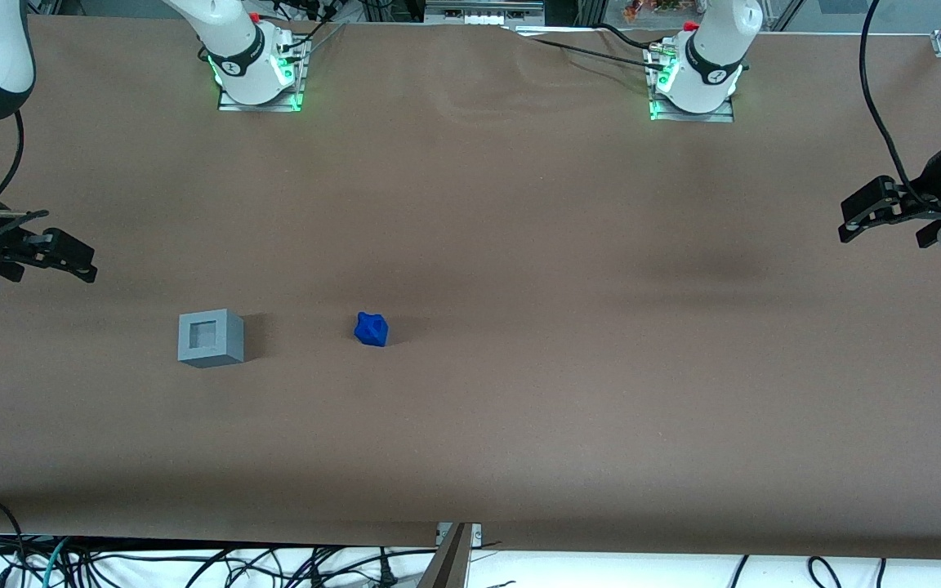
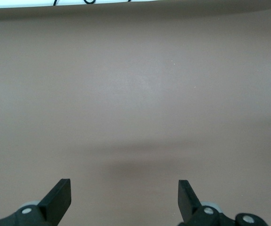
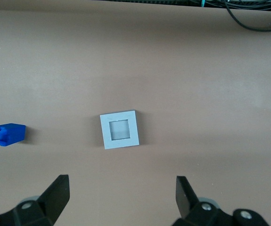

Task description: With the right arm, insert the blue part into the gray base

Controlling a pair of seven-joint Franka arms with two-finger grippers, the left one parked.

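The bottom of the square socket (image 1: 202,335) is showing just below the socket's rim, so I expect the blue part (image 1: 371,329) to keep sticking out above the rim when I put it in.
The gray base (image 1: 211,337) stands on the brown table with its square socket facing up and nothing in it; the right wrist view looks straight down on this gray base (image 3: 120,129). The blue part (image 1: 371,329) lies on the table beside the base, a short way toward the parked arm's end, and touches nothing. It also shows in the wrist view, where the blue part (image 3: 6,134) lies apart from the base. My right arm's gripper (image 1: 70,255) hangs above the table toward the working arm's end, farther from the front camera than the base. The gripper (image 3: 122,182) is open and holds nothing.
A brown cloth (image 1: 519,245) covers the whole table. The two arm mounts (image 1: 256,73) (image 1: 695,82) stand at the table edge farthest from the front camera. Loose cables (image 1: 193,563) lie below the nearest edge.
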